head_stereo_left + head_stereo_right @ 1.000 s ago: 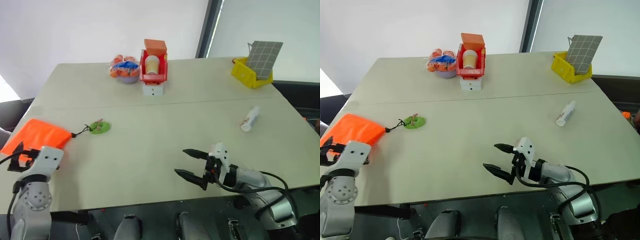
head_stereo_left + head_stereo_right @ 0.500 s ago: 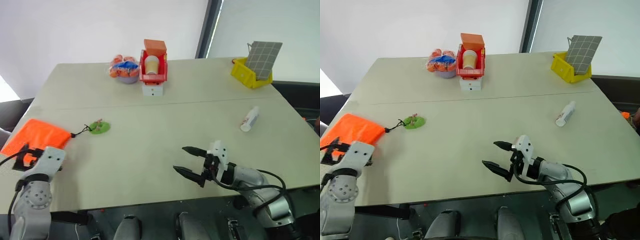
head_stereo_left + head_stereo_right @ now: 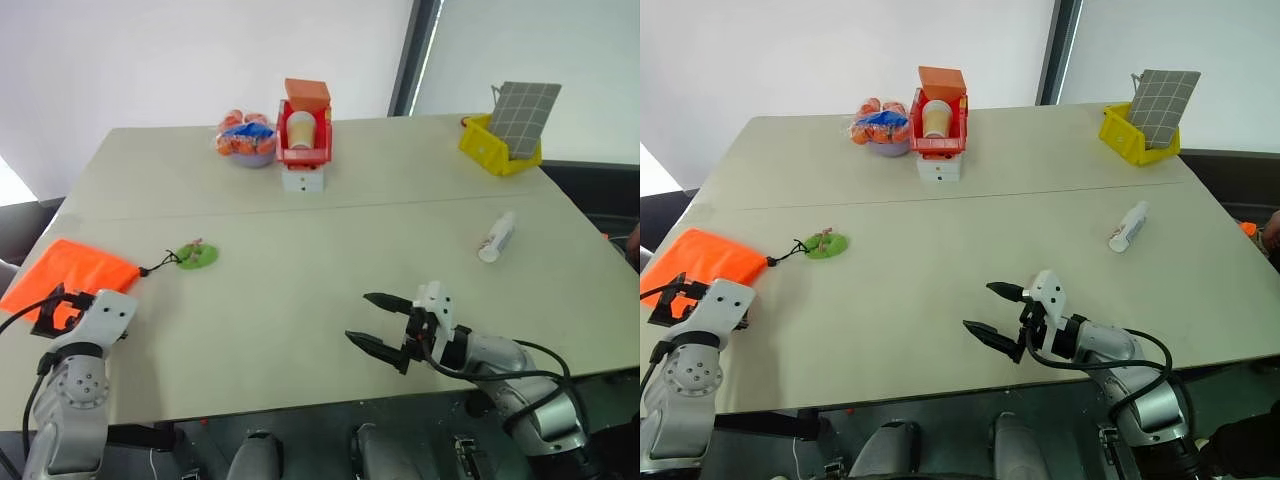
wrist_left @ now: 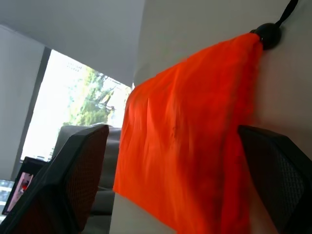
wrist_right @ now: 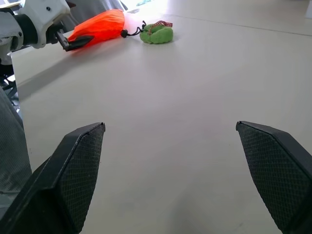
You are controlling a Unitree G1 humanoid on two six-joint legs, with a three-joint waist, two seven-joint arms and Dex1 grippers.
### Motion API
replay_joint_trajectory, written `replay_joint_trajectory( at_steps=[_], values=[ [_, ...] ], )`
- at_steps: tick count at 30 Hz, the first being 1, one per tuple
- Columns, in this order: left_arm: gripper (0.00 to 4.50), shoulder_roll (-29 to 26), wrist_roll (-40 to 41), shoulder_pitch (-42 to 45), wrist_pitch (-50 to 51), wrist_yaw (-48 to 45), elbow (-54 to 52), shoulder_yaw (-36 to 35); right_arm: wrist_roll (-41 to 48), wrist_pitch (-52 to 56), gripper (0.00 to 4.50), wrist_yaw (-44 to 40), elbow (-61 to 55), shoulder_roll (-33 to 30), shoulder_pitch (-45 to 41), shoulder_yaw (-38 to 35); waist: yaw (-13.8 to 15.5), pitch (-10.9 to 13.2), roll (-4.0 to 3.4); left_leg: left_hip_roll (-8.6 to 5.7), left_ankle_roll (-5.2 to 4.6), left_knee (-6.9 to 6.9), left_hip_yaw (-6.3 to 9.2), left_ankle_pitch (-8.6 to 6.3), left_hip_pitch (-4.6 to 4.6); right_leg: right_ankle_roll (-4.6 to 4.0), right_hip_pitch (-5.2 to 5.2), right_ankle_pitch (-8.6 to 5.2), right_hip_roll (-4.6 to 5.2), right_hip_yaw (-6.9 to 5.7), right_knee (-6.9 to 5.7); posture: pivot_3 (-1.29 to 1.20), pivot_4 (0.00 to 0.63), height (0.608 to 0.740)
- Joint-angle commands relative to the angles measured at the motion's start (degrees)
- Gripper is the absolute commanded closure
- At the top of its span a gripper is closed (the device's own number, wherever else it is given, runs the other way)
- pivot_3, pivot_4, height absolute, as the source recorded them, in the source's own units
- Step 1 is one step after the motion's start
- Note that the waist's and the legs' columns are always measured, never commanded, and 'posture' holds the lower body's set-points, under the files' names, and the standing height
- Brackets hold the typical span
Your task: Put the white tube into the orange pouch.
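I expect the orange pouch's opening to bunch up as its cord (image 3: 160, 264) slides out when I pull the green tag, because a black bead (image 3: 144, 271) sits on the cord.
The white tube (image 3: 497, 238) lies on its side at the right of the table, far beyond my right gripper. The orange pouch (image 3: 68, 272) lies flat at the table's left edge. Its black cord runs to a green tag (image 3: 197, 256). My left gripper (image 3: 52, 312) is open at the pouch's near corner, and in the left wrist view the pouch (image 4: 190, 141) lies just ahead between the spread fingers. My right gripper (image 3: 359, 318) is open and empty over bare table near the front edge, pointing left toward the pouch (image 5: 97, 25).
At the back stand a red bin (image 3: 305, 140) holding a paper cup, with an orange box on top, and a bowl of bagged orange fruit (image 3: 247, 140). A yellow bin (image 3: 498, 148) with a grey checked pad sits at the back right.
The camera has shifted slightly. Both grippers stay open and almost in place.
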State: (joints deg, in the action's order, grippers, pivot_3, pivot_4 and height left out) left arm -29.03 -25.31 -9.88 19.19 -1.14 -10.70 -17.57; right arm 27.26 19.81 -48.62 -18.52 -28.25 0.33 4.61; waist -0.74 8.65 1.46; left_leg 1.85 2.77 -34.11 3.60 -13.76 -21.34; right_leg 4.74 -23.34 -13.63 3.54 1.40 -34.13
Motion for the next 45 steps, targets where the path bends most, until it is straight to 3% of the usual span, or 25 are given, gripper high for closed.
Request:
replay_joint_trajectory(
  at_steps=[1, 3, 5, 7, 9, 10, 11, 13, 14, 19, 23, 28, 40, 45],
  values=[
    [0.00, -1.4, 0.0, 0.7, 0.8, 0.2, 0.7, -1.7, 0.3, -0.9, 0.03, 0.3, -1.3, 0.6, -0.2, -0.5, 0.0, 0.0, 0.00, 0.00, 0.00, 0.00, 0.00, 0.00, 0.00, 0.00, 0.00, 0.00, 0.00, 0.00, 0.00, 0.00, 0.150, 0.740],
    [0.00, -1.3, 0.6, 1.1, 1.0, 0.3, 1.1, -1.9, 0.2, -1.1, 0.03, 0.4, -1.1, 0.7, -0.2, -0.5, 0.0, 0.0, 0.00, 0.00, 0.00, 0.00, 0.00, 0.00, 0.00, 0.00, 0.00, 0.00, 0.00, 0.00, 0.00, 0.00, 0.150, 0.740],
    [0.52, -1.5, 0.7, 1.4, 0.6, 0.7, 1.3, -2.2, 0.0, -1.3, 0.00, 0.5, -0.9, 0.8, -0.2, -0.5, 0.0, 0.0, 0.00, 0.00, 0.00, 0.00, 0.00, 0.00, 0.00, 0.00, 0.00, 0.00, 0.00, 0.00, 0.00, 0.00, 0.150, 0.740],
    [1.28, -1.8, 0.7, 1.4, 0.1, 1.1, 1.2, -2.6, 0.1, -1.3, 0.00, 0.7, -1.0, 0.9, 0.1, -0.6, 0.0, 0.0, 0.01, 0.00, 0.00, 0.00, 0.00, 0.00, 0.00, 0.00, 0.01, 0.00, 0.00, 0.00, -0.01, 0.00, 0.150, 0.740],
    [2.39, -2.2, 0.5, 1.3, -0.1, 1.4, 1.3, -3.0, 0.1, -1.4, 0.00, 0.8, -1.1, 0.9, 0.4, -0.6, 0.0, 0.0, 0.01, 0.00, 0.00, 0.00, 0.00, 0.00, 0.00, 0.00, 0.00, 0.00, 0.00, 0.00, -0.01, 0.00, 0.150, 0.740],
    [2.65, -2.4, 0.5, 1.4, -0.3, 1.5, 1.5, -3.3, 0.0, -1.5, 0.00, 0.8, -1.1, 0.9, 0.5, -0.6, 0.0, 0.0, 0.00, 0.00, 0.00, 0.00, 0.00, 0.00, 0.00, 0.00, 0.00, 0.00, 0.00, 0.00, -0.01, 0.00, 0.150, 0.740],
    [3.36, -2.7, 0.6, 1.5, -0.4, 1.6, 1.8, -3.5, 0.0, -1.6, 0.00, 0.8, -1.1, 0.9, 0.7, -0.6, 0.0, 0.0, 0.00, 0.00, 0.00, 0.00, 0.00, 0.00, 0.00, 0.00, 0.00, 0.00, 0.00, 0.00, -0.01, 0.00, 0.150, 0.740],
    [4.32, -2.9, 1.1, 1.9, 0.0, 1.9, 2.4, -4.1, 0.0, -1.8, 0.00, 0.9, -1.1, 0.9, 0.9, -0.5, 0.0, 0.0, -0.01, 0.00, 0.00, 0.01, 0.00, 0.00, 0.00, 0.00, 0.00, 0.00, 0.01, 0.00, -0.01, 0.00, 0.150, 0.740],
    [4.43, -2.9, 1.2, 2.1, 0.1, 2.0, 2.6, -4.2, 0.0, -1.8, 0.00, 0.9, -1.1, 1.0, 0.9, -0.5, 0.0, 0.0, 0.00, 0.00, 0.00, 0.01, 0.00, 0.00, 0.00, 0.00, 0.00, 0.00, 0.01, 0.00, -0.01, 0.00, 0.150, 0.740],
    [4.43, -2.7, 3.4, 3.8, -0.5, 0.8, 2.8, -3.9, -0.1, -2.3, 0.00, 1.1, -0.8, 1.1, 1.0, -0.6, 0.1, 0.0, 0.01, 0.00, 0.00, 0.01, 0.00, 0.00, 0.00, 0.00, 0.01, 0.00, 0.00, 0.00, -0.02, 0.00, 0.150, 0.740],
    [4.43, 1.9, 9.7, 7.0, 0.0, -2.1, -0.9, -2.1, -0.2, -2.8, 0.00, 1.2, -0.5, 1.3, 0.9, -0.7, 0.2, 0.0, 0.00, -0.02, 0.00, -0.01, 0.01, 0.00, 0.01, 0.00, 0.06, 0.01, 0.03, -0.02, -0.01, 0.00, 0.150, 0.740],
    [4.43, 6.0, 11.5, 10.4, 0.0, -4.2, -5.8, 3.4, -0.3, -2.9, 0.00, 1.4, -0.4, 1.7, 0.7, -0.6, 0.1, 0.0, 0.03, -0.02, 0.00, -0.03, 0.01, 0.01, 0.01, -0.11, 0.11, 0.10, -0.01, -0.02, -0.03, 0.00, 0.150, 0.740],
    [4.43, 15.3, 18.4, 20.1, 7.3, -16.0, -16.2, 24.4, -0.5, -3.1, 0.00, 2.0, -0.1, 2.0, 0.7, -0.9, 0.1, 0.0, 0.03, -0.02, -0.02, -0.09, 0.06, 0.02, 0.04, 0.03, 0.17, 0.04, -0.14, 0.00, -0.10, 0.00, 0.150, 0.740],
    [4.43, 17.2, 21.9, 23.1, 9.9, -19.5, -19.8, 28.0, -0.6, -3.4, 0.00, 2.3, 0.1, 1.7, 0.8, -2.0, 0.1, 0.0, 0.02, -0.02, -0.02, -0.10, 0.07, 0.02, 0.03, 0.04, 0.18, 0.04, -0.15, 0.02, -0.09, 0.00, 0.150, 0.740]
  ],
)
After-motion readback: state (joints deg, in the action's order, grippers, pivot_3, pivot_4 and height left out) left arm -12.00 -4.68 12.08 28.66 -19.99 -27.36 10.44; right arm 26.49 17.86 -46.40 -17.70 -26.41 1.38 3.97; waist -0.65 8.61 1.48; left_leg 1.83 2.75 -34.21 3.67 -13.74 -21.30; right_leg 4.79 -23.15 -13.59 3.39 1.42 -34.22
